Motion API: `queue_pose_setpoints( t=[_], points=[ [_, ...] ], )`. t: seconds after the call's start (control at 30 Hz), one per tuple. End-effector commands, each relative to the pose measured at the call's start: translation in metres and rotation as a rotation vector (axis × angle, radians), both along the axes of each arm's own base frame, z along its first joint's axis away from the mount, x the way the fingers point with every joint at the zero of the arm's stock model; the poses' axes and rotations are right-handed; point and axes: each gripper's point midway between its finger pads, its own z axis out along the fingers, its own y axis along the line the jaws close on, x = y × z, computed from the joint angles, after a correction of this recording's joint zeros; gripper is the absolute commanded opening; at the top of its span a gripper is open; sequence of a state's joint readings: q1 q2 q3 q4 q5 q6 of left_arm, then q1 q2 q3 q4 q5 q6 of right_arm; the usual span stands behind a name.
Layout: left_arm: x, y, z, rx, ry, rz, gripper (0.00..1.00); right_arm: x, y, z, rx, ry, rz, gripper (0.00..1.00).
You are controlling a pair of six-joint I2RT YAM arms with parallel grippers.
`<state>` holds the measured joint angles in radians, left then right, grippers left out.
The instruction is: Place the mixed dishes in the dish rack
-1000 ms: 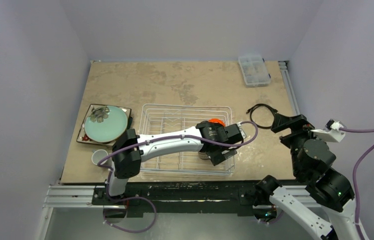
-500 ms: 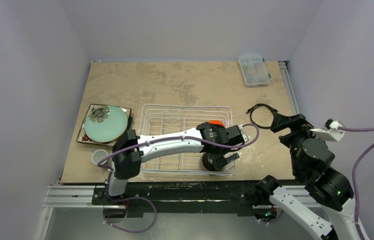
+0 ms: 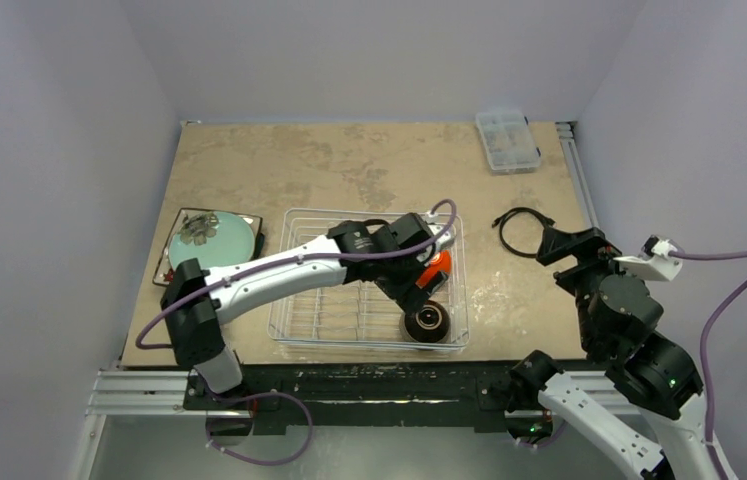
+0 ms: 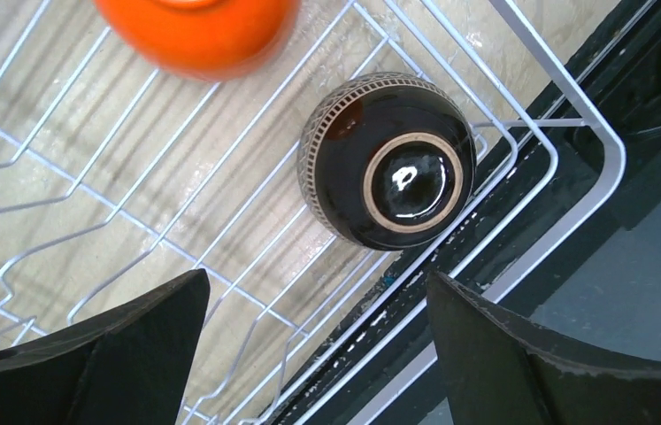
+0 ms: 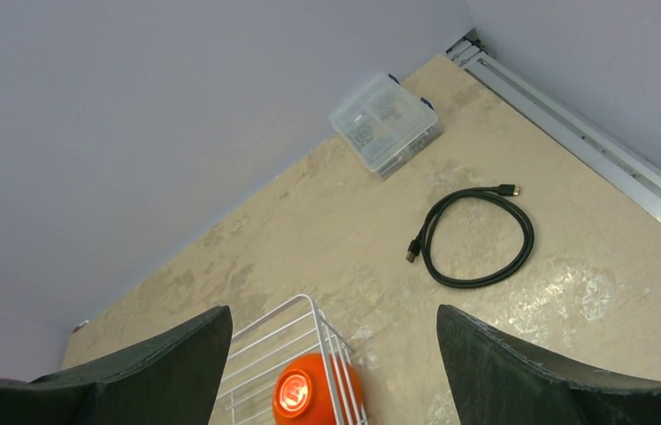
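Note:
Both bowls [image 3: 428,319] sit upside down in the dish rack, out of the way of the robot's open left gripper. The left gripper should keep going to the grey cup and close there.
The dish rack [image 3: 329,310] stands in the middle of the table. A dark brown bowl [image 3: 427,323] lies upside down in its front right corner, and an orange bowl [image 3: 436,266] lies behind it at the right side. My left gripper [image 3: 415,290] is open and empty above the rack, just left of both bowls. The left wrist view shows the brown bowl [image 4: 388,159], the orange bowl [image 4: 198,31] and the rack wire [image 4: 574,93] beyond my open left gripper [image 4: 318,354]. A pale-teal plate [image 3: 211,250] lies on the flower-patterned plate [image 3: 177,235] at the left. The grey cup is hidden. My right gripper [image 3: 571,245] is open and empty, raised right of the rack.
A black coiled cable [image 3: 519,230] lies right of the rack, and a clear compartment box [image 3: 507,140] sits at the back right. The right wrist view shows the cable [image 5: 477,239], the box [image 5: 384,122], the rack corner [image 5: 270,316] and the orange bowl [image 5: 313,390].
My left gripper set the dark brown bowl down in the rack's front right corner, opened, and pulled back and up. The left arm's elbow swung left over the cup's spot. The right arm stayed.

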<state>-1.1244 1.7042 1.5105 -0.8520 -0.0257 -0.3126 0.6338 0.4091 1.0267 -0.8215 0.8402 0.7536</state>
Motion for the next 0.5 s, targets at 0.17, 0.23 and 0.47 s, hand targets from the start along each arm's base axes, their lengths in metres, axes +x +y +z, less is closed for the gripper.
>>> queue_pose_setpoints(
  t=[0.17,0.23,0.47],
  points=[
    [0.018,0.045,0.071,-0.243,-0.053,0.142,0.97,0.007,0.012,-0.004,-0.034,0.021,0.051,0.86],
    [0.023,0.067,0.074,-0.237,-0.070,0.187,0.97,0.008,0.015,-0.007,-0.038,0.028,0.064,0.86],
    [0.041,0.169,0.076,-0.180,-0.155,0.437,0.97,0.016,0.030,-0.010,-0.053,0.042,0.116,0.86]
  ],
)
